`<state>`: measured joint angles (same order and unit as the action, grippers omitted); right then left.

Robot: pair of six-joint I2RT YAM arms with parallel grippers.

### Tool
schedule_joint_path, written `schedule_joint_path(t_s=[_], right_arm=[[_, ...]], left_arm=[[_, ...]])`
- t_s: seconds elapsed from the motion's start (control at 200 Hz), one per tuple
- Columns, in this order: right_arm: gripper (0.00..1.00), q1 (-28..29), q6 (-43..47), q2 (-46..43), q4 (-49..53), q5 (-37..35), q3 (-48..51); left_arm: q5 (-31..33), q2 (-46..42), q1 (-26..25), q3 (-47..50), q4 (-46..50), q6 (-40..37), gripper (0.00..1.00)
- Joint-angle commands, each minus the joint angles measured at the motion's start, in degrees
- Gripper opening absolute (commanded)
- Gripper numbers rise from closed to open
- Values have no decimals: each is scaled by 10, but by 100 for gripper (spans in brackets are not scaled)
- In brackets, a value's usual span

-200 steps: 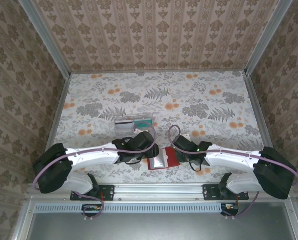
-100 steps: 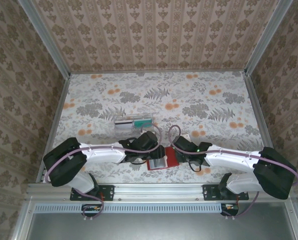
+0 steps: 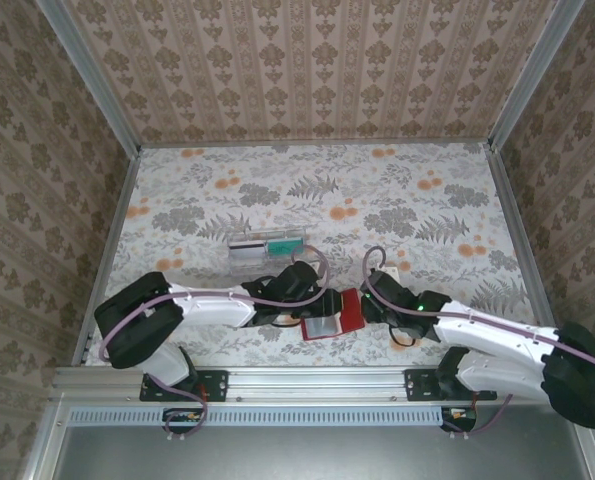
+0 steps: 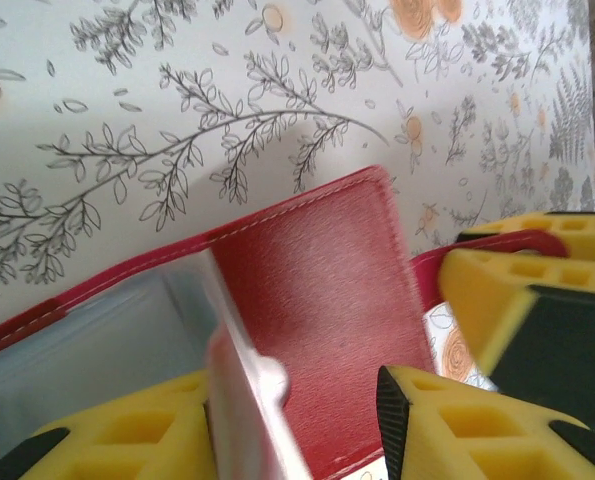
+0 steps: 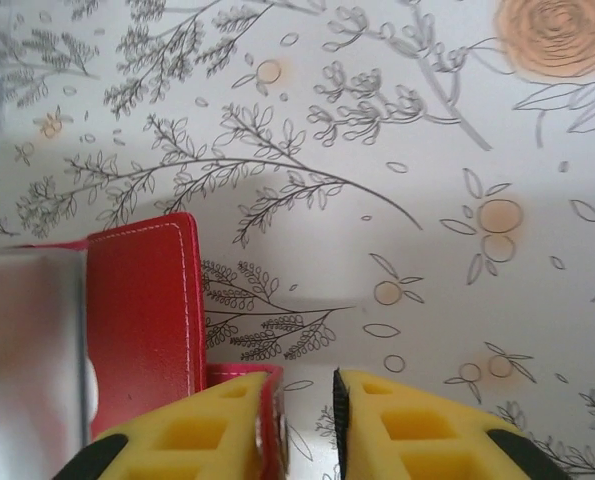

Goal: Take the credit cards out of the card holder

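Note:
Next, I close my right gripper and clamp the red tab (image 5: 274, 415) sitting loose in it, to steady the card holder while my left gripper turns the pocket leaf (image 4: 245, 365).
The red card holder (image 3: 349, 309) lies open on the flowered table near the front edge, between both grippers. In the left wrist view its red panel (image 4: 317, 300) sits between my left gripper's (image 4: 295, 410) parted jaws, with the grey pocket (image 4: 97, 340) to the left. A pale thin sheet (image 4: 239, 385) stands on edge against the left finger; I cannot tell whether it is a credit card or a pocket leaf. My right gripper (image 5: 309, 400) is open by a narrow gap. A red tab of the holder (image 5: 270, 400) rests against its left finger, clear of the right pad.
A clear plastic tray (image 3: 267, 245) holding a green item and a white one with a dark stripe stands just behind the left gripper (image 3: 312, 303). The right gripper (image 3: 365, 306) is at the holder's right edge. Patterned walls enclose the table on three sides.
The left arm has pushed right, up to the holder. The right gripper's jaws have parted slightly off the red tab, and the right arm has swung its elbow rightward.

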<state>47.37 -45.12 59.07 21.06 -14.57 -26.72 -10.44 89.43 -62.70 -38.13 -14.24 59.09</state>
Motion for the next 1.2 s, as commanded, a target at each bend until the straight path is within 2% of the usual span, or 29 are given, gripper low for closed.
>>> schedule_joint_path(t_s=[0.0,0.105,0.225,0.345,0.445,0.555,0.685,0.85,1.195], right_arm=[[29,-12,-11,-43,20,2,15],[33,-15,5,-61,3,35,23],[41,-14,21,-41,-16,68,19],[42,-14,32,-10,-35,82,14],[37,-14,37,18,-51,91,14],[17,-12,37,50,-64,102,11],[9,2,26,78,-83,107,8],[3,15,15,102,-86,102,-1],[5,27,8,127,-94,97,-11]], left_arm=[[-21,19,-4,-23,-20,-5,43],[-15,17,-3,-26,-6,-4,42],[23,-20,-4,-17,42,-13,43],[61,-74,-1,1,91,-16,46],[89,-109,1,16,131,-10,47],[104,-131,8,41,153,3,48],[100,-140,20,70,156,17,48],[107,-155,23,86,175,24,48],[89,-160,25,100,129,14,48]])
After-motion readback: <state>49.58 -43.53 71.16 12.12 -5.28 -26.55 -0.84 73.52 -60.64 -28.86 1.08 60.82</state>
